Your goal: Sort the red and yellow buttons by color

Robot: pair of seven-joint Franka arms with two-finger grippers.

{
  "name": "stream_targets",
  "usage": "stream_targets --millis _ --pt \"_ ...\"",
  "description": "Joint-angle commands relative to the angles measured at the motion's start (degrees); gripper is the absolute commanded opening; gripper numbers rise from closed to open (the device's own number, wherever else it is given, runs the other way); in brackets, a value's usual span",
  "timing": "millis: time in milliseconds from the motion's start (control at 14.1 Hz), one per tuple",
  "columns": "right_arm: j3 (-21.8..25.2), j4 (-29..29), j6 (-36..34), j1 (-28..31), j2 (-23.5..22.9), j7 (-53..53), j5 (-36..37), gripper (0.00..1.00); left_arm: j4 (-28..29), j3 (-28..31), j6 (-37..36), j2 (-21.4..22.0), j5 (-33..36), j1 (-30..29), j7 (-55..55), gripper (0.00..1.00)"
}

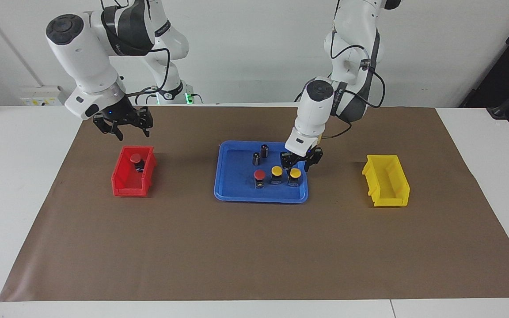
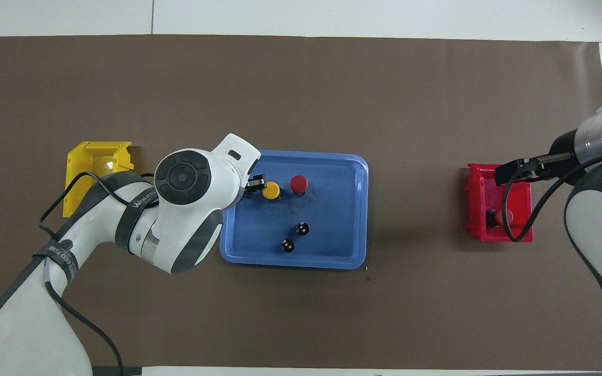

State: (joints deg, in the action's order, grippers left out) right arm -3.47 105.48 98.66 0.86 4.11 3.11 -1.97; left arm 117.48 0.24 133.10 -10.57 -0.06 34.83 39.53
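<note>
The red button [image 2: 501,216] in the red bin is standing upright. I expect the yellow button [image 2: 271,190] to stand upright too when I carry it into the yellow bin.
A blue tray [image 1: 237,194] in the middle of the table holds one red button [image 1: 259,175] and two yellow buttons [image 1: 276,171] in a row. My left gripper [image 1: 297,165] is low in the tray, open, its fingers on either side of the yellow button [image 1: 295,173] at the left arm's end of the row. The arm hides that button in the overhead view, where the left gripper [image 2: 255,187] is beside the other yellow button [image 2: 270,190]. The second red button [image 1: 136,158] lies in the red bin [image 1: 124,187]. My right gripper [image 1: 123,126] hangs open over that bin.
A yellow bin [image 1: 387,194] stands empty toward the left arm's end of the table. Two dark cylinders with black tops [image 1: 264,150] stand in the tray, nearer to the robots than the buttons. A brown mat [image 1: 254,256] covers the table.
</note>
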Motion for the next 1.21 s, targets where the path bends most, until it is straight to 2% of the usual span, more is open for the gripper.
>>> stream_targets --millis 0,142,356,498,640,711,925,996,1138 --pt "-1.1 -1.2 -0.6 0.5 -0.8 -3.5 -1.0 1.0 -0.6 1.1 0.4 -0.2 0.9 1.3 1.5 0.03" --pt "-1.1 -1.2 -0.4 0.4 -0.8 -4.3 -1.0 1.0 -4.2 1.1 -4.6 0.5 0.9 0.6 1.3 0.02" --pt "-1.4 -1.2 0.0 0.4 -0.9 -5.2 -1.1 1.0 -13.6 1.5 -21.7 4.5 0.9 -3.3 -1.2 0.01" --pt "-1.4 -1.2 2.5 -1.3 -1.2 -7.6 -2.5 1.0 -14.5 1.8 -26.3 7.5 0.3 -8.7 -8.4 0.02" --pt "-1.4 -1.6 5.2 -5.6 -2.8 -14.2 -2.9 1.0 -13.7 1.8 -28.8 9.1 0.3 -15.1 -16.8 0.01" --pt "-1.4 -3.5 6.6 -8.8 -5.3 -18.6 -2.7 1.0 -13.6 1.8 -28.5 9.1 0.3 -18.9 -20.5 0.02" --pt "-1.3 -16.0 7.0 -18.1 -17.1 -30.8 -1.1 1.0 -10.8 1.8 -27.7 9.6 0.3 -26.6 -26.8 0.01" --pt "-1.4 -18.6 7.6 -20.9 -20.3 -33.9 1.6 1.0 -9.6 1.9 -26.8 10.2 0.3 -28.3 -29.9 0.01" --pt "-1.4 -20.0 8.4 -24.3 -24.0 -36.5 4.5 1.0 -5.9 1.9 -24.5 10.6 0.3 -30.0 -30.9 0.02"
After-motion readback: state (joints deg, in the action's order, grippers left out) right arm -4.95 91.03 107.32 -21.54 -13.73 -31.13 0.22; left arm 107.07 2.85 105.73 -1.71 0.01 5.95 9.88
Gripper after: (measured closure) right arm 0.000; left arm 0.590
